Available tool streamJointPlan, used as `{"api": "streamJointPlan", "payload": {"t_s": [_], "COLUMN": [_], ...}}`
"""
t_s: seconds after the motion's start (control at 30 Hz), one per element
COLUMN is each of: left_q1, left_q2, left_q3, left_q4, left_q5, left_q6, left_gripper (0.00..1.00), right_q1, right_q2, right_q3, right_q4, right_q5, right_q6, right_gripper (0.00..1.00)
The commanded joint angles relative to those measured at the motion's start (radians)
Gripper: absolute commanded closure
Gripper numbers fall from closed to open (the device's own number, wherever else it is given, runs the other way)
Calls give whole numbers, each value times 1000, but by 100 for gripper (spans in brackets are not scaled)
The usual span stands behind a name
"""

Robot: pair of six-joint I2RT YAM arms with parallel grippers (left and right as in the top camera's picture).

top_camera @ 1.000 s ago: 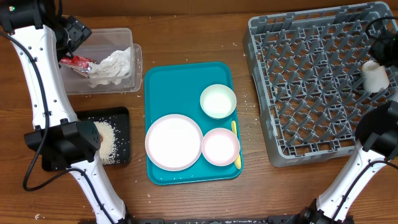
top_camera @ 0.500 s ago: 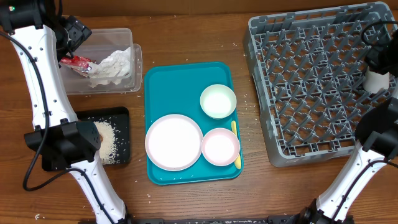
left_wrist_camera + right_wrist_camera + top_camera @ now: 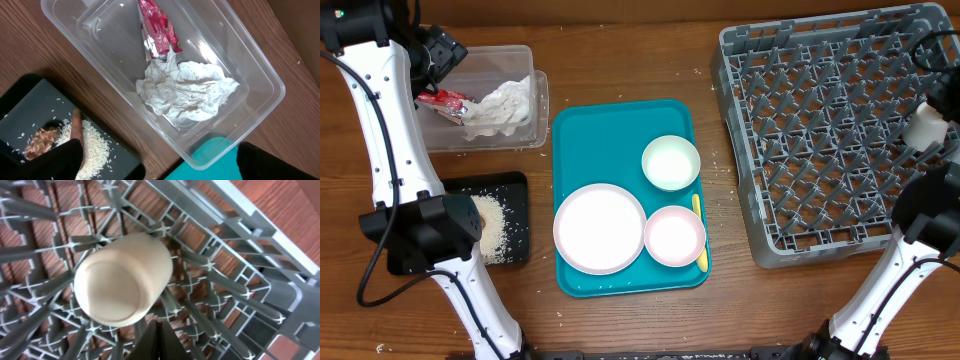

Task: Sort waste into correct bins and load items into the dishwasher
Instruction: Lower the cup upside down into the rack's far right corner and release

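Observation:
Next, I press the cup's base point(image 3: 111, 291) with my right gripper's closed fingers before I take the bowl, because the small white cup sits tilted point(image 3: 923, 128) among the grey rack's wires.
The white napkin point(image 3: 187, 90) and red wrapper point(image 3: 157, 30) lie in the clear tub point(image 3: 260, 70). Rice point(image 3: 92, 145), the orange-brown stick point(image 3: 76, 127) and the brown lump point(image 3: 41, 140) lie in the black tray point(image 3: 30, 100). My left gripper point(image 3: 160, 167) is open and empty above the tub's near end. The small white cup point(image 3: 122, 280) sits upside down and tilted among the pegs of the grey rack point(image 3: 732, 110), at its right side point(image 3: 926, 127). My right gripper point(image 3: 159, 327) is shut and empty just beside the cup. The plate point(image 3: 600, 228), pink dish point(image 3: 674, 236), bowl point(image 3: 671, 162) and yellow spoon point(image 3: 699, 232) lie on the teal tray point(image 3: 620, 140).
The tub point(image 3: 520, 140) and the black tray point(image 3: 515, 215) stand at the left of the wooden table, the teal tray in the middle, the rack at the right. A few rice grains lie scattered on the wood near the teal tray.
The cup has sunk slightly lower and to the right in the rack and now leans. The right gripper has drawn back from it. The left arm has not moved.

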Motion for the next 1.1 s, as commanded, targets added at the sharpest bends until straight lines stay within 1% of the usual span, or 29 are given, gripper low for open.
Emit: {"api": "streamJointPlan", "payload": {"t_s": [0.0, 0.2, 0.47, 0.67, 0.83, 0.93, 1.07], "left_q1": [-5, -5, -5, -5, -5, -5, -5], "left_q2": [7, 7, 7, 7, 7, 7, 7], "left_q3": [-4, -4, -4, -4, -4, -4, -4], "left_q4": [1, 1, 1, 1, 1, 1, 1], "left_q5": [4, 4, 4, 4, 4, 4, 4], "left_q6": [-2, -3, -2, -2, -3, -2, -2], "left_gripper": [0, 0, 0, 0, 0, 0, 0], "right_q1": [-5, -5, -26, -56, -57, -57, -52], "right_q2": [-14, -14, -13, -13, -14, -14, -22], "right_q3": [27, 22, -32, -76, -73, -58, 2], "right_q4": [19, 80, 119, 140, 130, 96, 62], "right_q5": [-7, -132, -108, -126, -41, -6, -90], "right_q6": [19, 9, 8, 8, 12, 39, 39], "right_gripper": [96, 96, 96, 96, 96, 96, 96]}}
